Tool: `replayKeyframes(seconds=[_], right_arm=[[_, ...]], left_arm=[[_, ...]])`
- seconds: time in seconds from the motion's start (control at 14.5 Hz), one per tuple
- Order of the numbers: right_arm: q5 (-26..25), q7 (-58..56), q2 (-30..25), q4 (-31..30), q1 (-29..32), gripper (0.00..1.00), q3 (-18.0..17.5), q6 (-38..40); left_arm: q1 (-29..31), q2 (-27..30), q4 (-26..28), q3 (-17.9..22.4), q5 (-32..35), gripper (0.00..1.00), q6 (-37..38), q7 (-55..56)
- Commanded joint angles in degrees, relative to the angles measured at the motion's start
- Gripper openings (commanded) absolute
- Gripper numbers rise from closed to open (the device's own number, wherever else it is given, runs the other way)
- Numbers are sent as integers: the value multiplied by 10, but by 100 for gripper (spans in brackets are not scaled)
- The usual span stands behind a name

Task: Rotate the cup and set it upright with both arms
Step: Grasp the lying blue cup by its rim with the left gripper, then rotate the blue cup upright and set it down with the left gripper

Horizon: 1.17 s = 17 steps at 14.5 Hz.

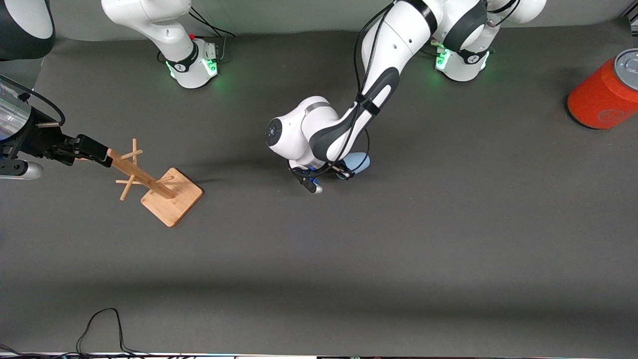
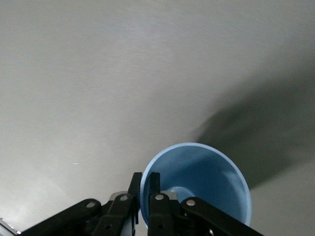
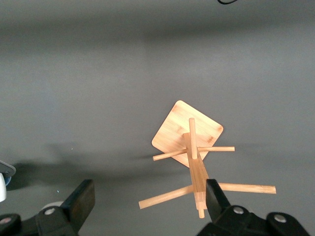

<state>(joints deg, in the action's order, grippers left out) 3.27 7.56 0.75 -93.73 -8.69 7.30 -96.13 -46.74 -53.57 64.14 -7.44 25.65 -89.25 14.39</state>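
The light-blue cup (image 1: 358, 162) is tilted in my left gripper, so I should swing back and turn the cup's opening (image 2: 204, 182) up before I stand the cup on its base.
The light-blue cup (image 1: 358, 162) is at the middle of the table, mostly hidden under the left arm's wrist. In the left wrist view the cup (image 2: 197, 179) shows its open mouth and inner bottom. My left gripper (image 1: 345, 173) is shut on the cup's rim, with one finger (image 2: 135, 184) outside the wall and the other inside. I cannot tell whether the cup rests on the table. My right gripper (image 1: 92, 149) is open at the right arm's end of the table, over the top of a wooden peg rack. It holds nothing; the post's tip is beside one finger (image 3: 216, 199).
The wooden peg rack (image 1: 172, 197) stands on a square base, also in the right wrist view (image 3: 172, 130). A large orange-red can (image 1: 605, 92) sits at the left arm's end of the table. A black cable (image 1: 99, 324) loops at the table's near edge.
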Motion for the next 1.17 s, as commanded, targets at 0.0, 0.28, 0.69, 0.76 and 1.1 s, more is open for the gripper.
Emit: replayKeyframes(seconds=[0.0,0.28,0.69,0.76,1.1], right_arm=[[0,-8,-9,-4,-1,100,3,-1],[0,-8,-11,-3,-1,100,3,-1],[3,-7,-9,0,-1,100,3,-5],[3,-7,-9,0,-2,100,3,-5],[3,-7,-11,-2,-3,100,3,-3]], left_arm=[[26,69,3,3,3,0,49,-21],[106,178,24,9,-79,0,47,-4],[177,334,183,37,-189,0,-100,67],[177,366,244,44,-200,0,-163,96],[177,415,454,47,-207,0,-452,185]])
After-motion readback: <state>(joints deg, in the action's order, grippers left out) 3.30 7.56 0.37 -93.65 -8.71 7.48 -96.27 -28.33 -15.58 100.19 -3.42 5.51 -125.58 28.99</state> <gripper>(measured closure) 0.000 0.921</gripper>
